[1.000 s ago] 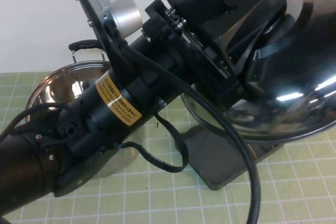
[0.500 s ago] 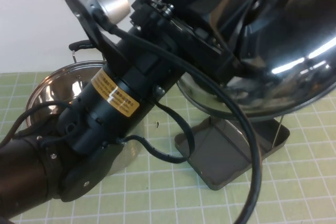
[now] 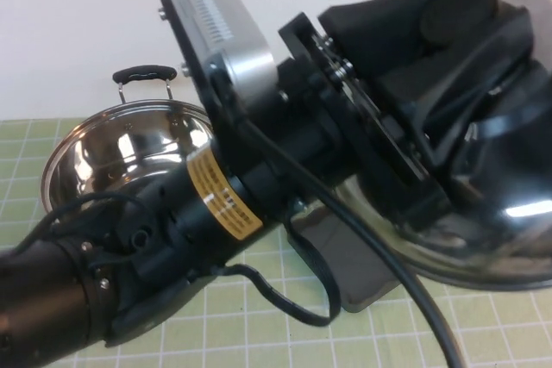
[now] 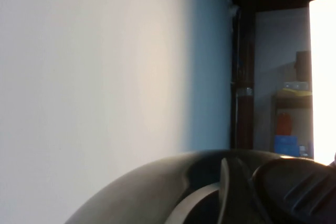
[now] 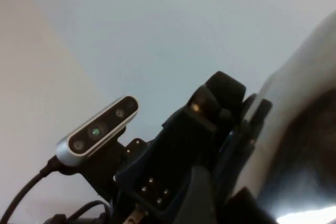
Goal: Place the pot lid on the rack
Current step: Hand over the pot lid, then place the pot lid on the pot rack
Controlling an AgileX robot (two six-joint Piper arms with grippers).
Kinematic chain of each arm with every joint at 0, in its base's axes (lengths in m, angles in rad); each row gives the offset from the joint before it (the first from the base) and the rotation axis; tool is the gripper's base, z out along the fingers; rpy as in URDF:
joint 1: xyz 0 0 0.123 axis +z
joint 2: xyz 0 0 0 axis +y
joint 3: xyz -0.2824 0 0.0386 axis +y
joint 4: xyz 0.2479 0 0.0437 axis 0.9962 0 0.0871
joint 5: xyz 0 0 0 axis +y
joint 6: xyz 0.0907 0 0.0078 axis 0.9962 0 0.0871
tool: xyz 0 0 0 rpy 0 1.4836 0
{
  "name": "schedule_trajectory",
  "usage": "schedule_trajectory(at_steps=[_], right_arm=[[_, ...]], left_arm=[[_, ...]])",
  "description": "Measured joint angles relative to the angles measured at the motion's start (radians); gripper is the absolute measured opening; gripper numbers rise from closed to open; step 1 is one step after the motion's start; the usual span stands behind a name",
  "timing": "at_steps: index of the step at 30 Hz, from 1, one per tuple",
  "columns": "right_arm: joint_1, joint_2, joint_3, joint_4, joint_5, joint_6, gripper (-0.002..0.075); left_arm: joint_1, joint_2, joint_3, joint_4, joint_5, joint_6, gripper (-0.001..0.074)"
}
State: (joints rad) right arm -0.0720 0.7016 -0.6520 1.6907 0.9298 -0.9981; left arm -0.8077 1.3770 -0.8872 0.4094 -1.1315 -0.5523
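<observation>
I should open my left gripper and move it away before my right gripper lowers the lid into the rack (image 3: 349, 258), because my left gripper on the lid's knob (image 3: 459, 13) blocks the way down.
My left gripper (image 3: 457, 84) is raised close to the high camera and is shut on the black knob of the pot lid (image 3: 517, 230). The shiny domed lid hangs tilted at the right, above the rack. Only a corner of the rack's dark grey tray (image 3: 345, 256) shows under the arm; its wire uprights are hidden behind the lid. The lid's dome fills the bottom of the left wrist view (image 4: 147, 192). The right wrist view shows the lid's edge (image 5: 304, 103) and the left gripper (image 5: 220, 108). My right gripper (image 5: 210, 203) is close beside them; it is hidden in the high view.
The deep steel pot (image 3: 121, 152) with a black handle (image 3: 145, 72) stands at the back left on the green checked mat (image 3: 483, 325). The left arm and its cable cross most of the high view. A white wall is behind.
The left arm has swung with the lid: it tipped up half a second ago, and now sits lower and further right, covering more of the rack's tray and its wires.
</observation>
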Motion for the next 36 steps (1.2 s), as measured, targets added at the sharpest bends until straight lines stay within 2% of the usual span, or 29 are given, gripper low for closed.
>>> schedule_trajectory(at_steps=[2, 4, 6, 9, 10, 13, 14, 18, 21, 27, 33, 36], right_arm=[[0.0, 0.002, 0.0, 0.0, 0.016, 0.0, 0.0549], [0.0, 0.002, 0.0, 0.0, 0.027, -0.014, 0.0497], [0.0, 0.002, 0.0, 0.003, 0.04, -0.039, 0.0391], [0.0, 0.002, 0.0, 0.027, 0.073, -0.059, 0.0167], [0.002, 0.002, 0.0, 0.029, 0.089, -0.066, 0.0137], [0.002, 0.002, 0.0, 0.029, 0.093, -0.1, 0.0134], [0.002, 0.0, 0.0, 0.024, 0.093, -0.113, 0.0134], [0.002, 0.0, 0.0, 0.003, 0.075, -0.151, 0.0133], [0.002, 0.0, 0.0, -0.011, 0.054, -0.165, 0.0133], [0.002, 0.004, -0.022, -0.037, -0.016, -0.25, 0.0133], [0.002, 0.045, -0.11, -0.032, -0.134, -0.362, 0.0132], [0.002, 0.121, -0.159, -0.098, -0.096, -0.368, 0.0132]], left_arm=[[-0.014, 0.0, 0.0, 0.007, 0.002, -0.002, 0.0323], [-0.023, 0.002, 0.0, 0.022, 0.005, -0.001, 0.0323], [-0.028, 0.003, 0.0, 0.044, 0.011, -0.001, 0.0323], [-0.028, 0.012, 0.0, 0.058, 0.025, 0.002, 0.0323], [-0.028, 0.014, 0.0, 0.06, 0.031, 0.002, 0.0323], [-0.028, 0.015, 0.0, 0.065, 0.037, -0.001, 0.0331], [-0.028, 0.015, 0.0, 0.066, 0.035, -0.006, 0.0364], [-0.03, 0.013, 0.0, 0.079, 0.023, -0.051, 0.0604], [-0.03, 0.013, 0.0, 0.081, 0.036, -0.084, 0.0667], [-0.03, -0.012, -0.001, 0.081, 0.17, -0.052, 0.069], [-0.03, -0.11, -0.001, 0.083, 0.517, 0.039, 0.0689], [-0.03, -0.178, -0.001, 0.083, 0.687, 0.058, 0.0608]])
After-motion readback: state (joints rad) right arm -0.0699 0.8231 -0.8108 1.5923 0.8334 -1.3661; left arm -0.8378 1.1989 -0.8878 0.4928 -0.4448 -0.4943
